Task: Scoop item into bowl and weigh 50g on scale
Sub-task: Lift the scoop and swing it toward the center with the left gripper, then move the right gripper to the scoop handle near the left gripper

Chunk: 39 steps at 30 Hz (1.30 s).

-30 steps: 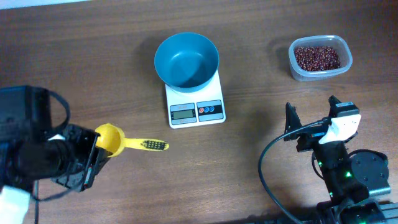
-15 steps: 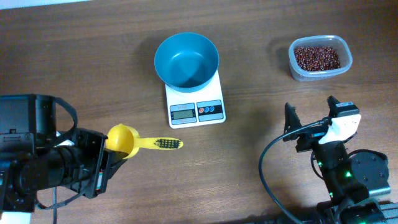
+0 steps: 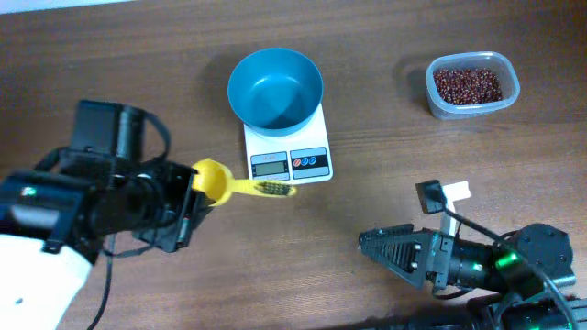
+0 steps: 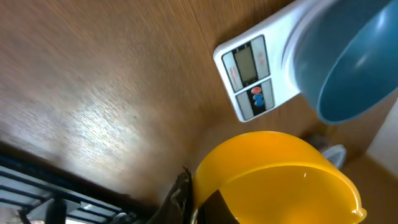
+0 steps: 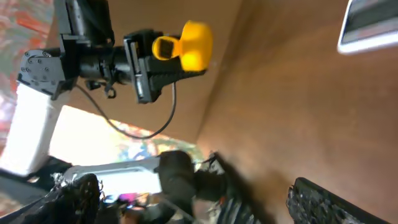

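My right gripper needs to take the scoop's handle (image 3: 266,188) before scooping, since my left gripper is holding the yellow scoop (image 3: 213,181) by its cup, far from the beans.
The teal bowl (image 3: 275,89) stands empty on the white scale (image 3: 312,163) at the middle back. The red-brown beans (image 3: 468,84) lie in a clear tub (image 3: 438,103) at the back right. My left gripper (image 3: 193,188) is shut on the cup end of a yellow scoop (image 3: 213,180), whose handle points right, just left of the scale's front. The left wrist view shows the scoop cup (image 4: 273,180) empty, with the scale (image 4: 249,74) and bowl (image 4: 348,62) beyond it. My right gripper (image 3: 369,244) is open and empty, low at the front right, pointing left.
The right wrist view looks left across the table at the left arm (image 5: 106,59) and the scoop (image 5: 189,45), with a corner of the scale (image 5: 370,28) at top right. The right arm's cable (image 3: 477,229) loops above its base.
My left gripper has carried the scoop right and back, from the front left to beside the scale. My right arm has swung round and now points left.
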Tool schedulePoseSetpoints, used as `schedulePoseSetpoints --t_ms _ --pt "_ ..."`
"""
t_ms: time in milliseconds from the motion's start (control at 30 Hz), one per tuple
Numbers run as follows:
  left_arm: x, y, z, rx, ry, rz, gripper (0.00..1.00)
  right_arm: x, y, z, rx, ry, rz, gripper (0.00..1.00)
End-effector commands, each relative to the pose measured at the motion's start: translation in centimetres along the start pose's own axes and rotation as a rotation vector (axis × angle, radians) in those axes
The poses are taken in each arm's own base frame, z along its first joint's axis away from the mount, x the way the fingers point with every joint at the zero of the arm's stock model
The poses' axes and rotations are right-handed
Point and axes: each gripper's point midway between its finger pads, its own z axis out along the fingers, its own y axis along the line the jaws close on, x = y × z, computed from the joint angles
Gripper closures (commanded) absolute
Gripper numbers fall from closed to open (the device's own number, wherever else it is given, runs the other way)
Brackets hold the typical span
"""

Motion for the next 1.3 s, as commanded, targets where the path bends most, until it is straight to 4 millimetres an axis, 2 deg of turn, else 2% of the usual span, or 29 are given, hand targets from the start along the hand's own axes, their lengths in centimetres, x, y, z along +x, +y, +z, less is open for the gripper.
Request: schedulePoseSetpoints --t_ms 0,100,167,300,367,500,600,667,833,1000,1067,1133,1267 --pt "0.6 0.4 1.0 -0.050 -0.043 0.010 1.00 0.9 0.2 0.0 -0.019 0.049 0.054 0.01" --pt "1.8 -0.3 1.1 -0.023 0.014 -0.102 1.00 1.1 0.3 0.0 -0.025 0.060 0.023 0.01" --pt "2.7 -1.2 1.1 0.014 0.068 -0.091 1.00 1.3 0.4 0.0 -0.031 0.075 0.024 0.01" --pt "4.3 -1.3 0.9 0.014 0.161 -0.089 1.00 1.5 0.5 0.0 -0.035 0.085 0.014 0.01" --pt "4.2 -0.4 0.9 -0.022 0.150 -0.088 1.00 1.3 0.4 0.0 -0.036 0.071 -0.144 0.01" --pt "3.3 0.1 1.0 -0.033 0.100 0.051 1.00 -1.0 0.3 0.0 0.003 -0.050 -0.240 0.01" --pt "2.9 0.4 1.0 -0.045 0.079 0.057 1.00 -2.3 -0.3 0.0 0.048 -0.117 -0.225 0.01" --pt "2.7 0.7 1.0 -0.059 0.067 0.053 1.00 -3.3 0.0 0.0 0.077 -0.137 -0.220 0.01" --pt "2.7 0.9 1.0 -0.065 0.064 0.051 1.00 -6.8 2.4 0.6 0.141 -0.139 -0.173 0.01" --pt "2.7 1.0 1.0 -0.068 0.064 0.049 1.00 -9.7 6.0 2.4 0.113 0.015 -0.086 0.01" --pt "2.7 0.9 1.0 -0.068 0.064 0.041 1.00 -9.7 6.4 2.8 0.110 0.034 -0.079 0.01" --pt "2.7 0.9 1.0 -0.068 0.064 0.038 1.00 -8.5 6.6 3.8 0.101 0.083 -0.083 0.01" --pt "2.9 0.9 1.0 -0.067 0.076 0.038 1.00 -7.0 5.8 6.3 0.185 0.080 -0.139 0.01"
